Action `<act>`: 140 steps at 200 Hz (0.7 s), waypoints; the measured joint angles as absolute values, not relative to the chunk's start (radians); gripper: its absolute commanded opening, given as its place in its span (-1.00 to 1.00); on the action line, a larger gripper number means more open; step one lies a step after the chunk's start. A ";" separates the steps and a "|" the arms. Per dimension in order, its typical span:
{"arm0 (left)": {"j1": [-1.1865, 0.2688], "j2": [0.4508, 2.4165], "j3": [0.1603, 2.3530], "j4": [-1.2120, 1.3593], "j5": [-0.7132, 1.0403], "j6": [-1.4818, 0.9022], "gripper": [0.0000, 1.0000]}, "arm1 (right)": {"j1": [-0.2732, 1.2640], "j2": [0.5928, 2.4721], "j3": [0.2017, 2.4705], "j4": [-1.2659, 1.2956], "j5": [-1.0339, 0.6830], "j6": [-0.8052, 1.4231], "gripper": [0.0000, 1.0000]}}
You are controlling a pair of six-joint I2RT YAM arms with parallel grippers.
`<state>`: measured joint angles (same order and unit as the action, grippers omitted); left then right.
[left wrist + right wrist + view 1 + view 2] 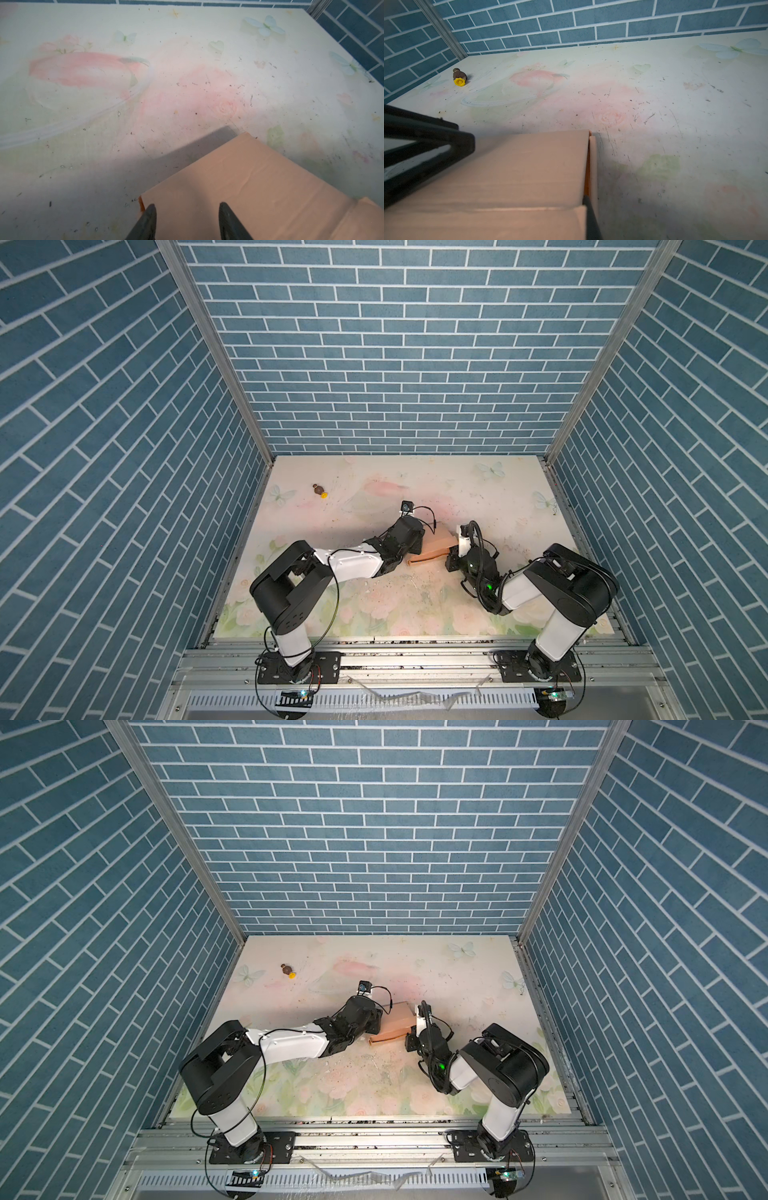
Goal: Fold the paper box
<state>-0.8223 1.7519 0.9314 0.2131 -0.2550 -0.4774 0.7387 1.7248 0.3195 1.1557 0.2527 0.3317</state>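
Observation:
The front flap [492, 223] sticks out open, and my right gripper is at the flap's corner. Next, I move back and turn the box [436, 542] until the flap faces my right gripper.
The peach-orange paper box [436, 545] lies mid-table between both arms, also in the left wrist view [249, 187] and the right wrist view [508, 176]. Its top panel is folded over, and a side flap [593, 162] stands along one edge. My left gripper [185, 204] is open, its two dark fingertips spread just over the top panel near a corner. My right gripper [586, 200] is shut at the box's edge. One finger [589, 216] sits in the slit between top panel and side flap; the other is hidden behind cardboard.
A tiny brown-and-yellow object [320, 491] lies far back left on the floral table mat [478, 497], also seen in the right wrist view [459, 78]. Blue brick walls close in three sides. The left arm's black finger frame [425, 145] overhangs the box.

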 measured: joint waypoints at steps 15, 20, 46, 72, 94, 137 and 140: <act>-0.822 1.758 0.931 0.214 -0.248 -0.485 0.00 | 0.739 1.723 0.316 1.154 0.241 0.331 -0.58; -0.822 1.758 0.931 0.215 -0.247 -0.487 0.00 | 0.739 1.722 0.317 1.152 0.238 0.332 -0.51; -0.822 1.760 0.928 0.220 -0.245 -0.493 0.00 | 0.739 1.699 0.317 1.116 0.215 0.326 -0.12; -0.822 1.770 0.921 0.224 -0.245 -0.495 0.01 | 0.746 1.632 0.317 1.010 0.192 0.322 0.10; -0.822 1.782 0.920 0.239 -0.249 -0.493 0.01 | 0.761 1.557 0.319 0.887 0.189 0.330 0.18; -0.823 1.796 0.920 0.266 -0.249 -0.485 0.01 | 0.786 1.435 0.320 0.681 0.194 0.363 0.21; -0.823 1.796 0.920 0.266 -0.249 -0.483 0.00 | 0.789 1.425 0.320 0.664 0.196 0.365 0.22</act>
<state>-0.8227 1.7962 0.9195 0.2665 -0.2493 -0.4831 0.7891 1.4246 0.3202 0.6636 0.1955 0.3649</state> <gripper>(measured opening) 0.502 0.605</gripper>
